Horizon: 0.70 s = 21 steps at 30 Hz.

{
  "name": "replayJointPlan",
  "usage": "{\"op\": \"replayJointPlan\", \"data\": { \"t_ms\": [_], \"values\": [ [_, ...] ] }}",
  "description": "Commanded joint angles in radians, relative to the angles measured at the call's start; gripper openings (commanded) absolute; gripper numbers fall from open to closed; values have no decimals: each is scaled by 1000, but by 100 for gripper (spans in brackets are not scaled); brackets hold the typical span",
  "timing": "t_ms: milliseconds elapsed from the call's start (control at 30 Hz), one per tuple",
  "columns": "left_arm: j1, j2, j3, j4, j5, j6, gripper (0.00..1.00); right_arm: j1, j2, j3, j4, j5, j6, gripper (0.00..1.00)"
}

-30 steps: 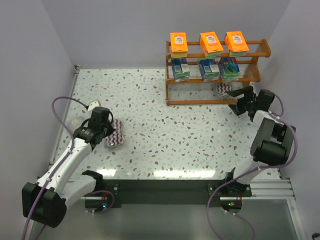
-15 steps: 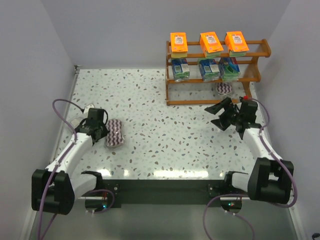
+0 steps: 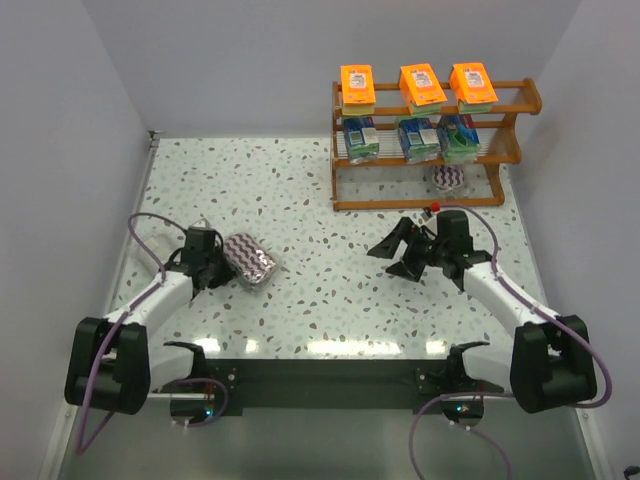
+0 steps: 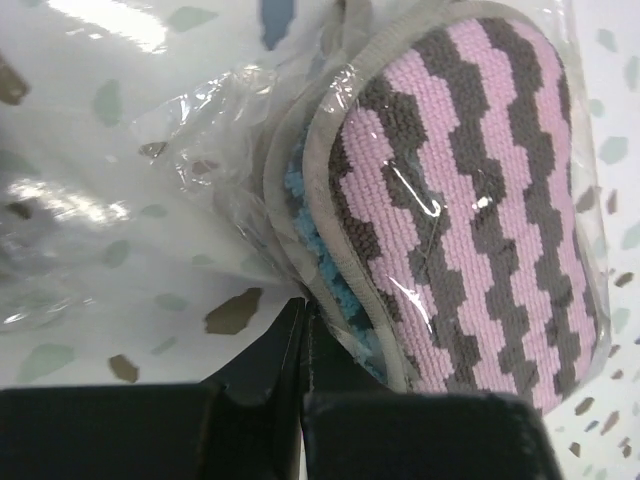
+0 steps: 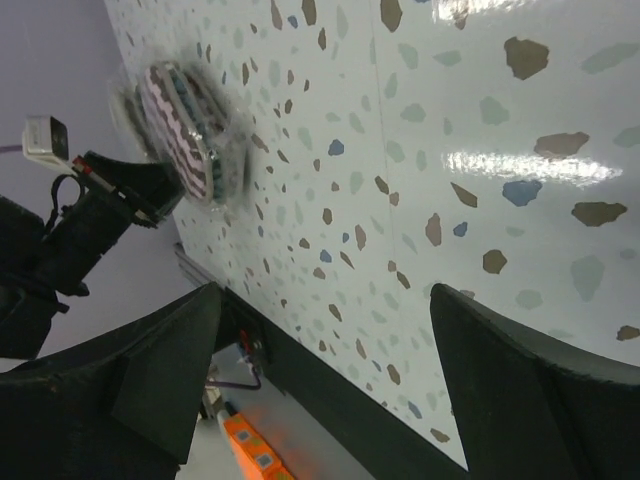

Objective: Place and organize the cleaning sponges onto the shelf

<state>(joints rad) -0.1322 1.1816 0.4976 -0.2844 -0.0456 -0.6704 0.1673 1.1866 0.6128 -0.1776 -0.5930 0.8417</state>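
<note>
I should keep moving my open right gripper toward the opposite bag end (image 3: pixel 269 268), which is free, and close it there, while my shut left gripper pushes the zigzag sponge's bag (image 3: pixel 236 260) toward it.
My left gripper (image 3: pixel 221 270) (image 4: pixel 302 306) is shut and empty, pushing against the side of a bagged pink-and-dark-grey zigzag cleaning sponge (image 3: pixel 251 260) (image 4: pixel 468 190), which lies on the table at the left. My right gripper (image 3: pixel 394 257) (image 5: pixel 325 293) hangs open and empty over the table's middle, pointing left at that pack (image 5: pixel 186 130). The brown wooden shelf (image 3: pixel 525 97) stands at the far right. Three orange packs (image 3: pixel 421 86) sit on its top tier and three blue-green packs (image 3: pixel 417 139) on the middle one. One zigzag pack (image 3: pixel 447 178) is on the bottom tier.
The speckled tabletop (image 3: pixel 300 190) is bounded by grey walls on the left, back and right. A black rail (image 3: pixel 330 380) with both arm bases runs along the near edge. Purple cables (image 3: pixel 150 225) loop beside each arm.
The right arm swung left from the shelf to the table's middle, its jaws opening slightly wider. The left gripper came down, with the zigzag pack still to its right.
</note>
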Motion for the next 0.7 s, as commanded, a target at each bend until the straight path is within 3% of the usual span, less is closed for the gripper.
{"op": "replayJointPlan", "data": {
  "t_ms": [0, 333, 667],
  "values": [
    [-32, 21, 13, 139, 90, -38, 0, 69, 56, 36, 69, 24, 33, 89],
    [-145, 131, 93, 208, 110, -72, 0, 372, 290, 215, 222, 166, 157, 89],
    [-162, 52, 107, 105, 63, -80, 0, 482, 580, 468, 282, 214, 194, 88]
  ]
}}
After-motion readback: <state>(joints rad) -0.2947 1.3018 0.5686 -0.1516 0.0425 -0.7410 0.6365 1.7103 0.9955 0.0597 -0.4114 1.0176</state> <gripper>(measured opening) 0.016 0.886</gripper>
